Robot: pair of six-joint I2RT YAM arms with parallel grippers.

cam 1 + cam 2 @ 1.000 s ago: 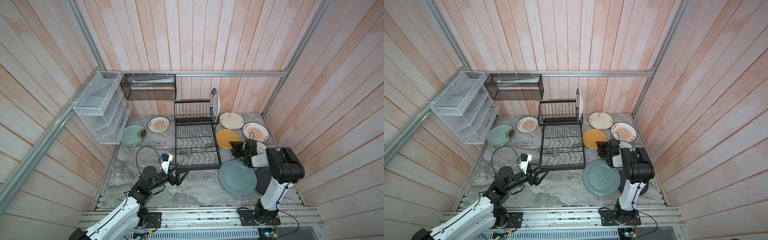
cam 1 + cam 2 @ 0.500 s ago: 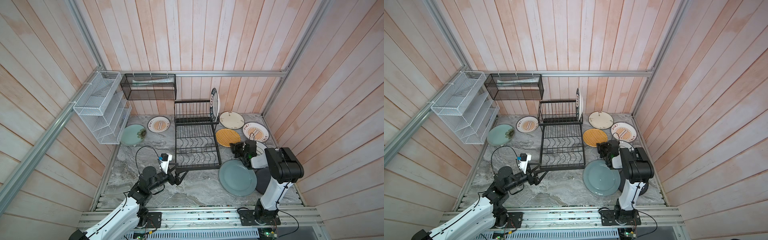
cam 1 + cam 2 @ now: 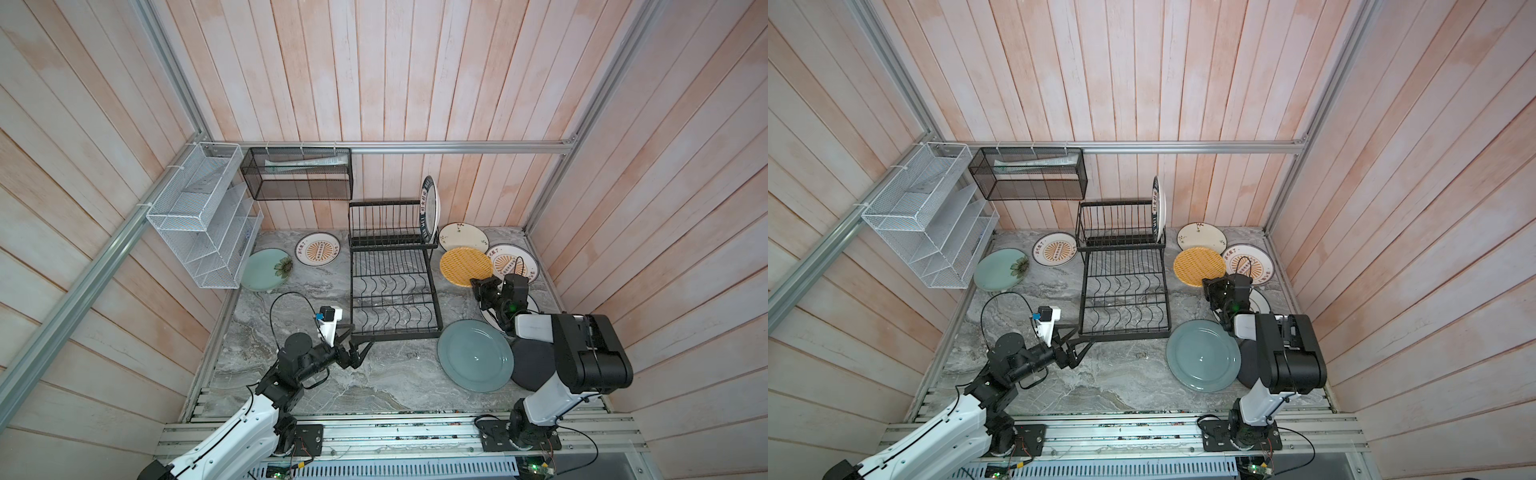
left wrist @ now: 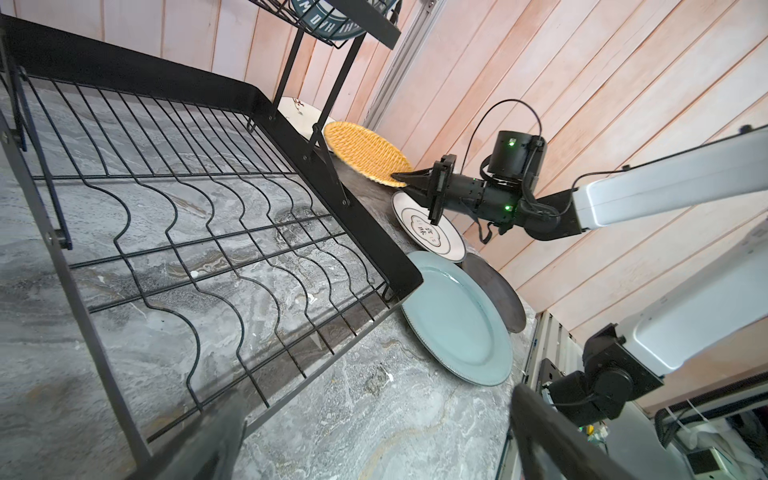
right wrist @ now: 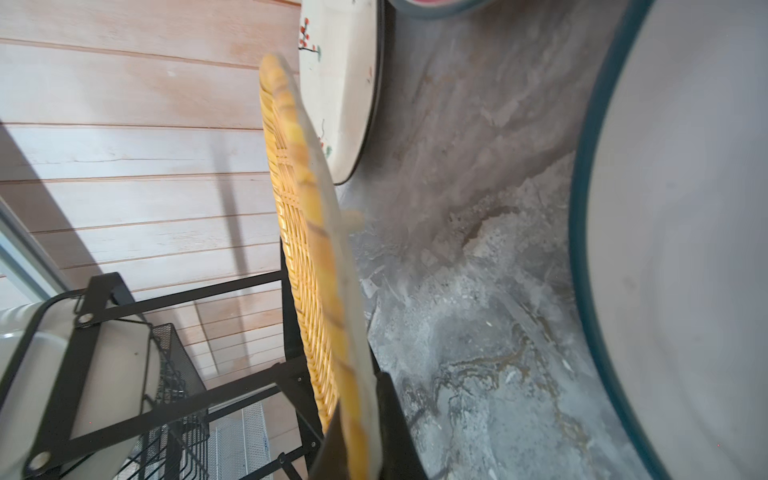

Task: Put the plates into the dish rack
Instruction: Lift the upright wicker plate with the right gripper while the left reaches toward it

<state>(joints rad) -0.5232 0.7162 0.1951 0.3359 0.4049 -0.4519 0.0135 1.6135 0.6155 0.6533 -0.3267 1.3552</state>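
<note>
I should take the plate's front rim (image 3: 454,282) with my left gripper before loading, because my right gripper is holding the yellow woven-look plate by its rim (image 3: 482,276) away from the dish rack.
The yellow woven-look plate (image 3: 466,267) (image 5: 309,249) is held up off the counter, right of the dish rack (image 3: 397,333), its rim pinched by my right gripper (image 3: 478,286) (image 5: 361,432), which is shut on it. One white dark-ringed plate (image 3: 430,208) stands upright in the rack's upper tier. The lower tier holds nothing. My left gripper (image 3: 358,340) (image 4: 374,436) is open with nothing between its fingers, at the rack's front left corner. A grey-blue plate (image 3: 475,355) and a black plate (image 3: 534,365) lie flat at the front right.
A cream floral plate (image 3: 463,237), a sunburst plate (image 3: 513,259) and a black-ringed plate (image 4: 428,226) lie around the right arm. Another sunburst plate (image 3: 318,248) and a pale green plate (image 3: 266,269) lie left of the rack. A white mesh organizer (image 3: 203,224) and a black basket (image 3: 297,178) hang on the walls.
My right gripper's jaws have closed onto the yellow plate's near rim. The left arm has not moved.
</note>
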